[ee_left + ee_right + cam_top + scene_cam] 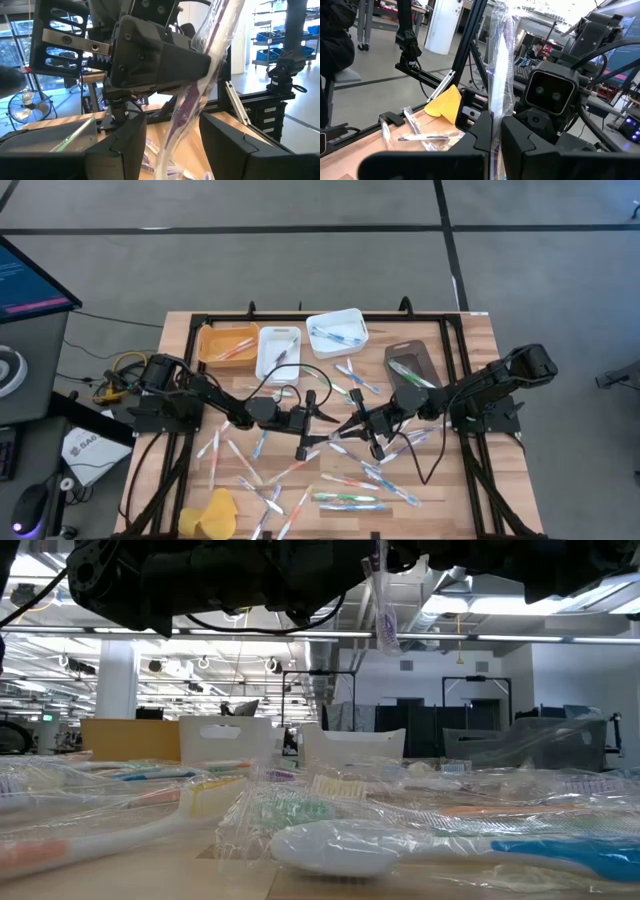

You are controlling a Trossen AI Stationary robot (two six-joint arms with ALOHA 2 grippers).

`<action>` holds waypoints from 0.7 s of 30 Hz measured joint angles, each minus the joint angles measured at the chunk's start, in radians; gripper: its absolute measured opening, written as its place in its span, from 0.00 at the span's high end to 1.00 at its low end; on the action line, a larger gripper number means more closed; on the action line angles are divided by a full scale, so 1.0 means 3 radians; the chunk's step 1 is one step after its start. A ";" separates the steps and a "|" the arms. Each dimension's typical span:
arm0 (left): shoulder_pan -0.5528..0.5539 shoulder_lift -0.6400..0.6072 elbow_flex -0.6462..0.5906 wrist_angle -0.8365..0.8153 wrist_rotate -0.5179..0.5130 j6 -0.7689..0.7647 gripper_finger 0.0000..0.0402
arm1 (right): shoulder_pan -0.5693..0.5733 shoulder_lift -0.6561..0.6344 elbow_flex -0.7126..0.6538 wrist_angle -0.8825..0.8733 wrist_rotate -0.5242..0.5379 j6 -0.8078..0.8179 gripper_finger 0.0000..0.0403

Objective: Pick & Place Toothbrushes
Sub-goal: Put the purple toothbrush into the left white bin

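Note:
My right gripper should pass the purple toothbrush (186, 111) to my left gripper to put in the white bin (278, 355) next to the orange bin, because that white bin is closer to my left gripper.
A purple toothbrush in a clear wrapper (186, 107) stands upright above the middle of the table. My right gripper (492, 131), reaching in from the table's right, is shut on it. My left gripper (172, 145) faces it from the table's left, open, with one finger on each side of the wrapped toothbrush and clear of it. In the high view the two grippers meet nose to nose, left (316, 423) and right (354, 427). Many more wrapped toothbrushes (350, 500) lie flat and scattered on the wooden table (470, 330). My right gripper pinches the wrapped toothbrush between its two fingers partway along its length (493, 117). The fingers come level from the table's right and lie across it. The toothbrush stands about upright, rising above the fingers, and its lower end (384, 615) hangs clear of the table.
Along the far edge stand an orange bin (228, 343), two white bins (278, 352) (337, 332) and a dark bin (412, 365), each holding toothbrushes. A yellow lump (212, 513) lies at the near left corner. A black frame (300, 316) rims the table.

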State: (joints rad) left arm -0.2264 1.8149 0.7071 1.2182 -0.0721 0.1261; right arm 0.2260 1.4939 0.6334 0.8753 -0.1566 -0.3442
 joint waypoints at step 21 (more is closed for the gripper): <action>0.0028 0.0000 0.0000 -0.0013 0.0005 -0.0010 0.83 | 0.0000 0.0000 0.0000 -0.0024 0.0002 -0.0012 0.97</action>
State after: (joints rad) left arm -0.2180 1.8149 0.7071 1.2142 -0.0707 0.1230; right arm 0.2260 1.4940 0.6334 0.8679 -0.1561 -0.3477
